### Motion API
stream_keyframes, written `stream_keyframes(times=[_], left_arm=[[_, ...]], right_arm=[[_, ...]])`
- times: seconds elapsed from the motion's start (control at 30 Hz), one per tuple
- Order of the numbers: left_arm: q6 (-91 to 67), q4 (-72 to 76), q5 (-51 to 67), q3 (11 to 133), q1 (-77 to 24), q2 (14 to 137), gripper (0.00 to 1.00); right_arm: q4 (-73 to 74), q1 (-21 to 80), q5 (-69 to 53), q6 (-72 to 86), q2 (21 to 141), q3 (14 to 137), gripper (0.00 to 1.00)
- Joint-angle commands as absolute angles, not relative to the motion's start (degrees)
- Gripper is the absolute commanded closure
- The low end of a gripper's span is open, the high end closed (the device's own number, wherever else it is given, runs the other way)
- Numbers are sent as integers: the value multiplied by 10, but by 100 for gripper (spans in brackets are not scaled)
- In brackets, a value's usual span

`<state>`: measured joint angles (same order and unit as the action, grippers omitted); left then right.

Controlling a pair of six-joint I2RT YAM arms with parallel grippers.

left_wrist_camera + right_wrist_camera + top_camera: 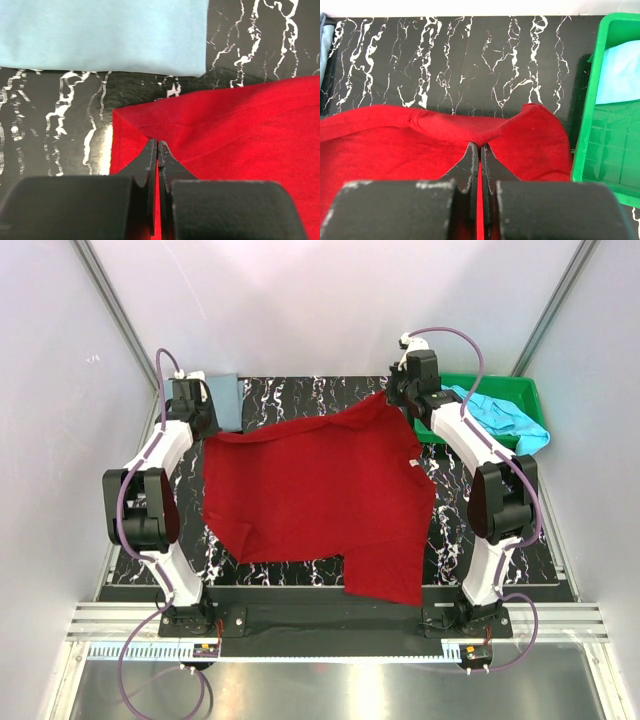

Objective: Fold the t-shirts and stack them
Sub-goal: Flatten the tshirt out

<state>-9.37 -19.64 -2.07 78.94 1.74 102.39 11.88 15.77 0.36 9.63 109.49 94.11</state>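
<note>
The red t-shirt's near corner (pixel 232 534) is folded over, so my left gripper and my right gripper should raise the t-shirt's far edge (pixel 290 428) high and swing the t-shirt out flat.
A deep red t-shirt (pixel 320 495) lies spread over the black marbled table, its near right part hanging past the front edge. My left gripper (pixel 200 428) is shut on the shirt's far left corner (pixel 158 145), pinching the red cloth (pixel 240 130). My right gripper (pixel 400 400) is shut on the far right corner (pixel 480 146), where the red cloth (pixel 395 145) bunches up at the tips. A folded grey-blue t-shirt (pixel 225 400) (pixel 100 35) lies at the back left. A light turquoise t-shirt (pixel 505 418) (pixel 622 70) lies crumpled in the tray.
A rigid green tray (pixel 510 387) (pixel 585 150) stands at the back right, close beside my right gripper. White walls close in the table on the far side and both flanks. A strip of bare marbled table (pixel 470 65) runs beyond the red shirt.
</note>
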Motion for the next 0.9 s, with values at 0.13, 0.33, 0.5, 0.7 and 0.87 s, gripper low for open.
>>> stream_keyframes(times=[0.13,0.33,0.5,0.7,0.87], left_arm=[[-118,-163,18,812,20,995,100],[-122,-177,2,781,21,969,100],[-128,-243,-25,792,28,972,100],[-127,-306,-32,812,31,992,100],[-131,-341,-32,820,34,1006,100]], right_arm=[[83,142,1,99,1071,975,100],[109,138,-28,135,1032,956,100],[137,138,-38,182,995,930,100],[185,138,-50,188,956,890,100],[208,138,-54,197,933,858,100]])
